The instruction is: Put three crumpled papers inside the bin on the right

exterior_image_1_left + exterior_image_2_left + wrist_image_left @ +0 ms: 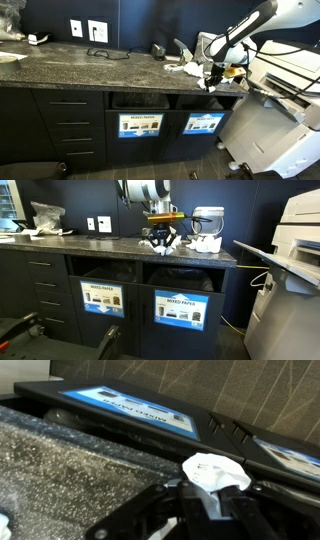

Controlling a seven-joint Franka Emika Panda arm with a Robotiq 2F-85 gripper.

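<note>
The counter's front edge (192, 261) sticks out over the bin's dark slot (186, 278), so next my gripper moves the crumpled paper out past that edge and then lowers it in from the front first.
My gripper (215, 502) is shut on a white crumpled paper (216, 468), which sticks out between the black fingers. In both exterior views the gripper (212, 78) (160, 246) hangs low over the front part of the dark speckled counter. More crumpled papers (185, 68) (205, 244) lie on the counter beside it. The bin (203, 123) (181, 308) with the bright light-blue sign sits in the cabinet front below, its dark slot (182, 280) just under the counter edge.
A like bin with a darker sign (140, 125) (103, 300) sits next to it. A large printer (300, 250) stands to the right of the counter. Drawers (68, 125) fill the cabinet's left side. A pale container (45, 218) rests at the back of the counter's right end.
</note>
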